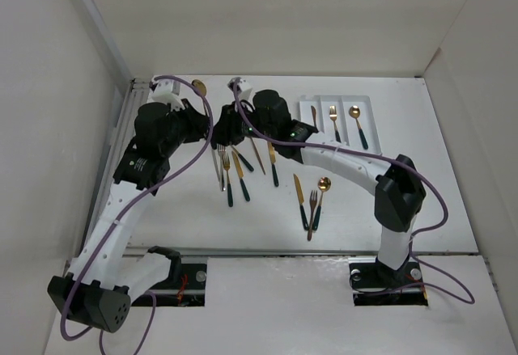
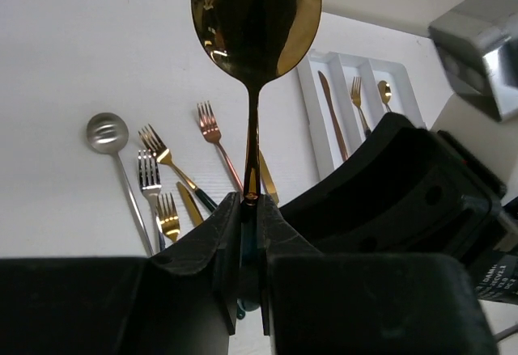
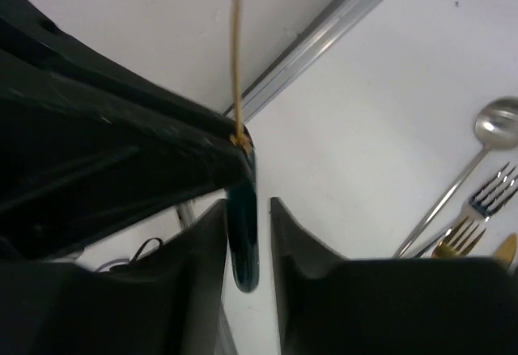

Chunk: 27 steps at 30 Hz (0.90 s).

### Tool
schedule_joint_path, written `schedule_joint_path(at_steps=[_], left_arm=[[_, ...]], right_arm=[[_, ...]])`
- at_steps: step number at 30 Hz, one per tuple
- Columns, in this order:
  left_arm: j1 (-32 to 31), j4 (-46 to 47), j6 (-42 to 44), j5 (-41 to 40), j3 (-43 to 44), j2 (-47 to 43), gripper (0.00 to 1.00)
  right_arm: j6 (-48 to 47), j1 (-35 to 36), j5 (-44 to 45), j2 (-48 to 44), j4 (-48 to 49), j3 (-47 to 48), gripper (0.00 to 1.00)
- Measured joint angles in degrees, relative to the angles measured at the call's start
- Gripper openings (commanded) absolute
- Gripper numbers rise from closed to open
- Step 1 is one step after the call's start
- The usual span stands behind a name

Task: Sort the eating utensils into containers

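The robot's left gripper is holding the gold spoon far away from the white tray, so its right gripper should take the spoon's handle end and bring the spoon there.
My left gripper is shut on the dark green handle of a gold spoon and holds it in the air with the bowl pointing away. In the top view the left gripper and right gripper meet at the table's back left, and the spoon's bowl sticks out behind them. My right gripper is open, and the spoon's handle end hangs between its fingers with a gap on the right side. The white tray holds a knife, a fork and a spoon, one in each compartment.
Several forks and knives lie under and in front of the grippers. A knife, a fork and a gold spoon lie mid-table. A silver spoon and forks show below the left wrist. A metal rail runs along the table's left edge.
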Motion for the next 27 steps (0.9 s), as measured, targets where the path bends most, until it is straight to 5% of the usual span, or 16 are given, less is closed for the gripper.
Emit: schedule_joint_path(at_steps=[4, 10, 11, 13, 14, 16, 20, 27], left_arm=[[0.0, 0.3, -1.1, 0.1, -0.9, -0.3, 0.0], [0.1, 1.2, -1.3, -0.2, -2.3, -0.5, 0.0], [0.1, 1.6, -1.3, -0.2, -2.6, -0.6, 0.09], [0.1, 2.2, -1.2, 0.2, -3.0, -0.7, 0.45], [0.1, 2.5, -0.5, 0.3, -3.3, -0.7, 0.76], [0.3, 3.6, -0.3, 0.3, -3.6, -0.6, 1.0], [-0.1, 3.7, 1.9, 1.0, -3.7, 0.0, 1.0], [-0.3, 3.9, 7.7, -1.5, -4.9, 4.1, 1.0]], right_arm=[[0.3, 0.0, -2.2, 0.9, 0.1, 2.0, 0.0], [0.5, -0.1, -2.9, 1.6, -0.1, 2.2, 0.0], [0.5, -0.1, -2.8, 1.6, -0.1, 2.2, 0.0], [0.4, -0.1, -2.4, 1.6, 0.2, 1.9, 0.0], [0.2, -0.3, -2.1, 1.6, 0.3, 1.6, 0.0], [0.1, -0.9, -1.9, 0.7, 0.1, -0.5, 0.0], [-0.1, -6.4, -2.0, -2.3, -2.7, -5.1, 0.0], [-9.6, -31.8, 11.2, -6.5, -22.1, -4.2, 0.0]])
